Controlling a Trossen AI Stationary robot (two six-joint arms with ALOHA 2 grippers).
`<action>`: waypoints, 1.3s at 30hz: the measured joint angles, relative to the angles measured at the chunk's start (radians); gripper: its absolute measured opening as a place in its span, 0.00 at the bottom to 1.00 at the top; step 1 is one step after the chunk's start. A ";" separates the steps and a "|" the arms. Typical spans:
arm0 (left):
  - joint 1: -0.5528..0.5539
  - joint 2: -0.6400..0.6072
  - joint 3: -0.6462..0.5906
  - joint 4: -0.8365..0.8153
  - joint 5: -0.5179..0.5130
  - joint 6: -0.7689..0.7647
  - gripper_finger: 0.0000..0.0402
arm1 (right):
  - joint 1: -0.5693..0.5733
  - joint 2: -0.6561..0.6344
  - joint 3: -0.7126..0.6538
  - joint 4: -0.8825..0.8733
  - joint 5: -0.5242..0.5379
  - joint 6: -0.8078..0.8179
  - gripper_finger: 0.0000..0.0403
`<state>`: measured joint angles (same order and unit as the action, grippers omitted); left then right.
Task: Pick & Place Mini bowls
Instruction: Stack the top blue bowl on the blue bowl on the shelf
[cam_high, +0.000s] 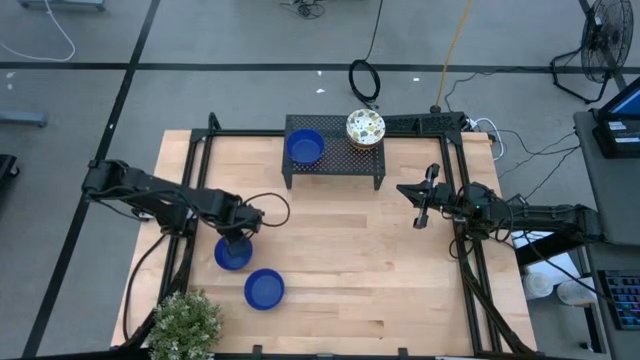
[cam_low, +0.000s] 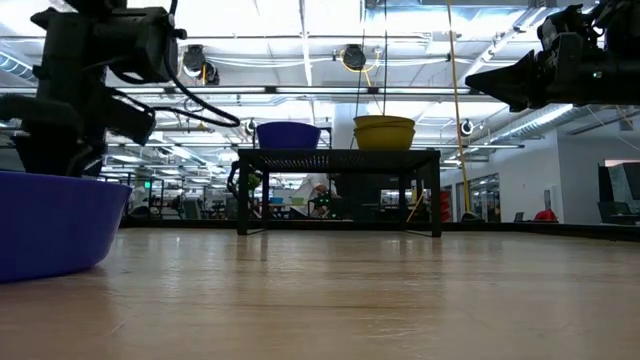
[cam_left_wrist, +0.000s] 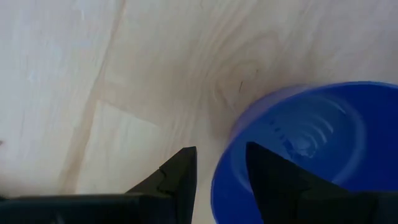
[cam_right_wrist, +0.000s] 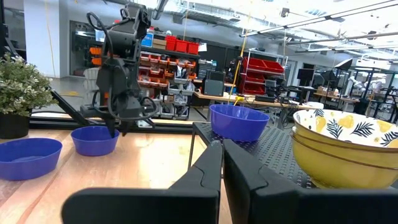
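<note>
My left gripper needs to move the blue bowl (cam_high: 231, 258) toward the rack before it closes on the bowl's rim, because the bowl is close to the rail by my folded left arm.
Three glossy blue mini bowls show. One (cam_high: 233, 254) sits on the table under my left gripper (cam_high: 238, 237), one (cam_high: 264, 289) lies nearer the near edge, and one (cam_high: 305, 148) stands on the black rack. Beside that one is a stack of patterned bowls (cam_high: 365, 128), yellow outside (cam_right_wrist: 348, 149). In the left wrist view my left gripper (cam_left_wrist: 219, 149) is open, pointing down at the blue bowl (cam_left_wrist: 311, 130), one finger over its inside and one outside its rim. My right gripper (cam_high: 422, 207) hovers shut to the right of the rack, holding nothing (cam_right_wrist: 222, 152). My left gripper comes from above, pointing down, with the far rim (cam_left_wrist: 225, 163) of the blue bowl between its open fingers: one finger (cam_left_wrist: 267, 180) inside the hollow, the other (cam_left_wrist: 180, 174) outside. Whether either finger touches the rim, I cannot tell. The bowl rests on the table.
The black mesh rack (cam_high: 335, 165) stands at the far middle of the table. A potted plant (cam_high: 185, 325) sits at the near left corner. Black frame rails run along the table's left (cam_high: 195, 180) and right (cam_high: 460, 180) sides. Bare wood lies between the arms.
</note>
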<state>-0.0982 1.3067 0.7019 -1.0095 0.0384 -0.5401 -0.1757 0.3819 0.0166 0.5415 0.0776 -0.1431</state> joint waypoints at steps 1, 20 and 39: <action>0.000 0.000 -0.011 0.021 -0.006 0.008 0.36 | 0.000 0.000 0.000 0.000 0.000 0.000 0.00; 0.089 0.000 -0.072 0.706 -0.301 0.409 0.36 | 0.000 0.000 0.000 0.000 0.000 0.000 0.00; 0.218 -0.012 0.072 0.363 -0.065 0.426 0.36 | 0.000 0.000 0.000 0.000 0.000 0.000 0.00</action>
<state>0.1195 1.2945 0.7738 -0.6465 -0.0267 -0.1140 -0.1759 0.3820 0.0166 0.5415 0.0776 -0.1429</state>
